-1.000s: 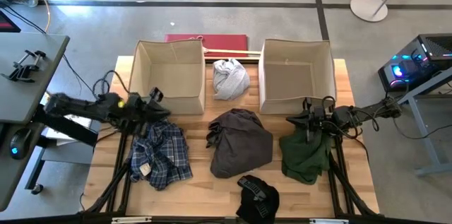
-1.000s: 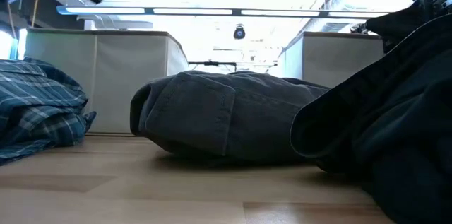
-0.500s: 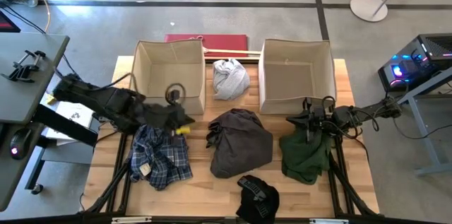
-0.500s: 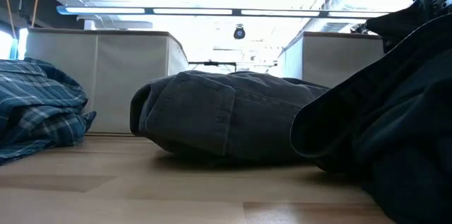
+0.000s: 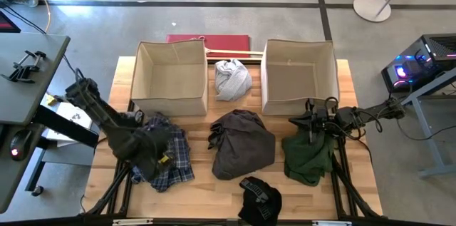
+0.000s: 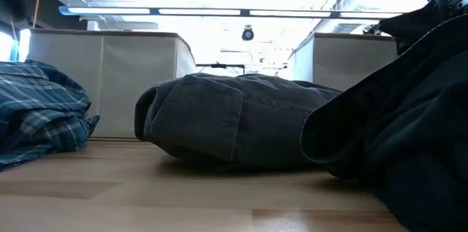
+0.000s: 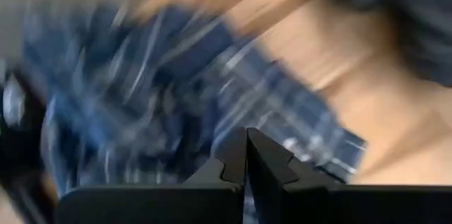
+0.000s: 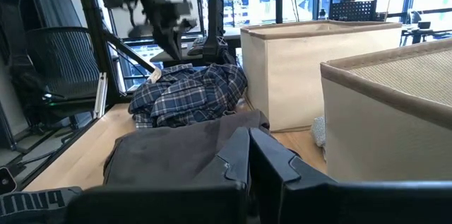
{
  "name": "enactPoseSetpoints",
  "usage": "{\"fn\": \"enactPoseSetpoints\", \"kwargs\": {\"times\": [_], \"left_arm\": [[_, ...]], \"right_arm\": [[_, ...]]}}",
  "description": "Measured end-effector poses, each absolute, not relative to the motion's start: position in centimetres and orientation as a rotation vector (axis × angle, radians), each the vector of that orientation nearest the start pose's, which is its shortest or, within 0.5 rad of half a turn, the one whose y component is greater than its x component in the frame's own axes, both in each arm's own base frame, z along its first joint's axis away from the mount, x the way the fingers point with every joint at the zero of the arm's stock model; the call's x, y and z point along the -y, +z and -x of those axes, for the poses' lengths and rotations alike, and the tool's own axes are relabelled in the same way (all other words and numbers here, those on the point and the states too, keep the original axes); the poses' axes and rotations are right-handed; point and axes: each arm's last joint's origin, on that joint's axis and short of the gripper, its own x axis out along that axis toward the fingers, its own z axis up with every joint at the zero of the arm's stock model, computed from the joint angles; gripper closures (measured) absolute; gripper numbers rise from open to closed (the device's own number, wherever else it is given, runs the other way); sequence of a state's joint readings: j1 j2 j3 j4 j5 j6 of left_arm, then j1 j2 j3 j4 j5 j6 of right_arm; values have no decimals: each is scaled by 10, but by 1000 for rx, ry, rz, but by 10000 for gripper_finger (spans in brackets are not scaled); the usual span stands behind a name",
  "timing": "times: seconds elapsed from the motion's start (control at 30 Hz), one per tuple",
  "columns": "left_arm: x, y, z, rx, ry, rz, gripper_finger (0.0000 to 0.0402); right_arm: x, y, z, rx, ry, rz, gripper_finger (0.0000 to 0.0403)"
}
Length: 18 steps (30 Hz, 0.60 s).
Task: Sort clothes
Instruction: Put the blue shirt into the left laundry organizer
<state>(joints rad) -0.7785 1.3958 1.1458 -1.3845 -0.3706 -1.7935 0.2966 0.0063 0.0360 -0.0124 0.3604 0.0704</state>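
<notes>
My gripper will bring the plaid shirt (image 5: 178, 153) up bunched, with cloth hanging below, when I lift it, as a loose corner (image 5: 184, 174) spreads out from the crumpled heap.
The blue-white plaid shirt (image 5: 182, 156) lies in a heap at the table's left. My left gripper (image 5: 164, 160) is shut and hangs over it; the left wrist view (image 7: 246, 146) shows the shirt (image 7: 141, 97) blurred below the fingertips. The dark grey-brown garment (image 5: 242, 144) lies mid-table. The small black one (image 5: 258, 197) lies at the near edge. The light grey-white one (image 5: 232, 78) lies between the boxes. My right gripper (image 5: 311, 133) is shut (image 8: 248, 143) over the far edge of the dark green garment (image 5: 306, 158). My left gripper touches nothing that shows; blur hides how close its fingertips are to the plaid shirt. My right gripper stands at the green garment's far edge (image 5: 311, 140), pointing toward the table's left; I cannot tell whether it touches the cloth.
Two beige fabric boxes, the left (image 5: 169, 102) and the right (image 5: 299, 106), stand open at the table's far side. A flat red thing (image 5: 208, 38) lies behind them. Bare wood (image 5: 214, 190) shows along the near edge. A side table (image 5: 28, 62) stands at the left.
My left arm has swung from the left box's near wall toward the table's near edge and now hangs over the plaid shirt, its gripper tipped downward. The shirt and the other garments lie as before.
</notes>
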Motion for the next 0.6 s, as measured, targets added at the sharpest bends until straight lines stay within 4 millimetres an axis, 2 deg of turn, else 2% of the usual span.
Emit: {"fn": "enactPoseSetpoints", "kwargs": {"times": [0.17, 0.37, 0.5, 0.6], "left_arm": [[145, 248, -148, -1084, 1021, 708, 335], [137, 229, -140, -1031, 1140, 767, 223], [134, 201, -137, -994, 1171, 829, 149], [133, 177, -138, -988, 1127, 923, 110]], "right_arm": [[-18, 174, -93, 19, -63, -76, 403], [-18, 174, -93, 19, -63, -76, 403], [-18, 174, -93, 19, -63, -76, 403], [-18, 174, -93, 19, -63, -76, 403]]}}
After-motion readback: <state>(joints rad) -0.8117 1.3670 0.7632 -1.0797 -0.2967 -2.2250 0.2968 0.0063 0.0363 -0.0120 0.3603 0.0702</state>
